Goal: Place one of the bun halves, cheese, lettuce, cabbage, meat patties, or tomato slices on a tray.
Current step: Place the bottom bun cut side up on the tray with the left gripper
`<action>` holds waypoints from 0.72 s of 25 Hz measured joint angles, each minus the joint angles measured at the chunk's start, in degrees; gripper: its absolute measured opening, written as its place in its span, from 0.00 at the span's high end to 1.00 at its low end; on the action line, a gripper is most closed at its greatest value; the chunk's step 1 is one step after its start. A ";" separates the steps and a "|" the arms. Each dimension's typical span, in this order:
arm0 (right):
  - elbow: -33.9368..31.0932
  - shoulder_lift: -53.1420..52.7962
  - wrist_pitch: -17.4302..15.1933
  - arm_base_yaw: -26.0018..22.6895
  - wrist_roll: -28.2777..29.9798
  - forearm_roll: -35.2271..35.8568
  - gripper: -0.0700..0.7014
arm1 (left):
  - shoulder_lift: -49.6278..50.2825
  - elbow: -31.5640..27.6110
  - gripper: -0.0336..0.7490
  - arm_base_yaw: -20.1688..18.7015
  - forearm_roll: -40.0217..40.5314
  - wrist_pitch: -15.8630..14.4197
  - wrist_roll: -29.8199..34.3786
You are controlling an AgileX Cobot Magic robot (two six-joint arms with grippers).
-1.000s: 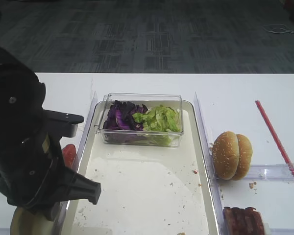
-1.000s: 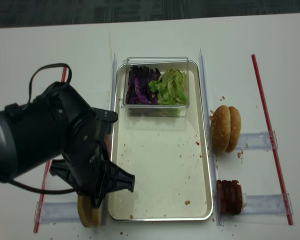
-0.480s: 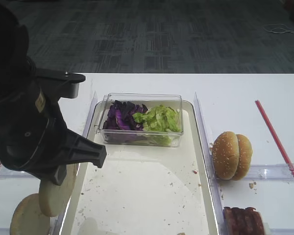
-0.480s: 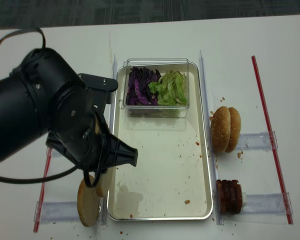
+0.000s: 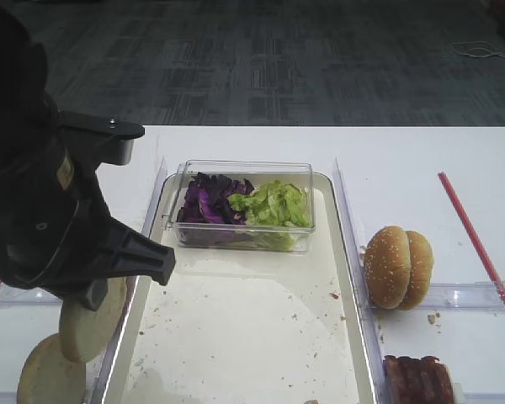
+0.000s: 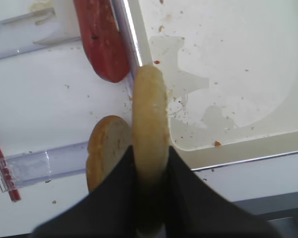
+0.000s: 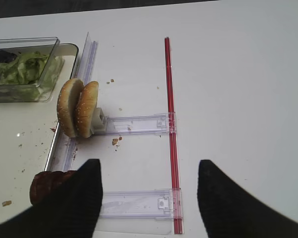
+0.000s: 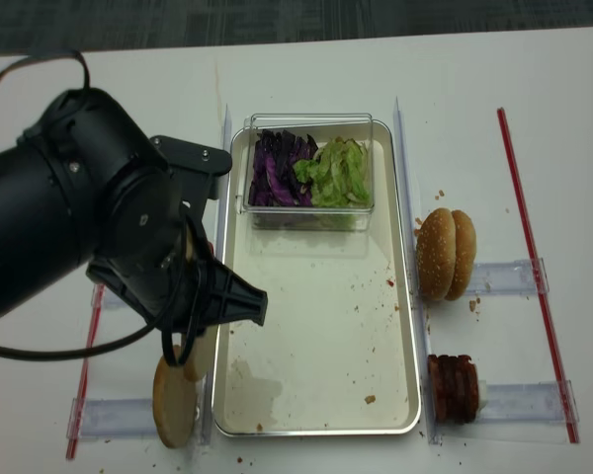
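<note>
The robot's left gripper holds the bun half edge-on next to the tray's rim, so it should swing the bun half over the tray's middle (image 8: 316,331) and lay it down flat, cream side up.
My left gripper (image 6: 150,159) is shut on a thin cream-faced bun half (image 6: 150,114), held edge-on just above the left rim of the off-white tray (image 6: 228,74). From above, the held bun half (image 5: 88,324) hangs under the black arm. A second plain half (image 5: 49,379) stands in its rack below. A tomato slice (image 6: 103,44) lies beside the rim. Lettuce (image 5: 271,204) and cabbage (image 5: 206,200) fill the clear box. Meat patties (image 5: 417,379) sit at the right front. No cheese is in view. My right gripper (image 7: 149,163) is open over the table.
Sesame-seeded bun halves (image 5: 397,267) stand in a clear rack right of the tray. A red strip (image 5: 475,240) runs along the table's right side, with clear plastic rails (image 7: 134,124) crossing to it. The clear box (image 5: 244,172) takes up the tray's far end.
My left gripper has risen from the front-left rack with the bun half in its grip. The half left behind now shows. The right gripper has not moved.
</note>
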State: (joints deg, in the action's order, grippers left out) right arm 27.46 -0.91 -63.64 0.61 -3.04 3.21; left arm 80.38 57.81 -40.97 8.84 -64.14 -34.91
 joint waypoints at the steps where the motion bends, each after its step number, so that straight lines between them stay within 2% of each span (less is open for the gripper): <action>1: 0.00 0.00 0.00 0.00 0.00 0.00 0.31 | 0.00 0.00 0.83 0.64 0.03 0.00 0.12; 13: 0.00 0.00 0.00 0.00 0.00 0.00 0.31 | 0.00 0.00 0.83 10.27 0.16 -0.13 5.51; 18: 0.00 0.00 0.00 0.00 0.00 0.00 0.31 | 0.00 0.00 0.83 12.06 0.44 -0.15 6.89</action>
State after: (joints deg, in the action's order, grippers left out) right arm 27.46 -0.91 -63.64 0.61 -3.04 3.21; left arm 80.38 57.81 -28.91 9.27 -64.29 -28.02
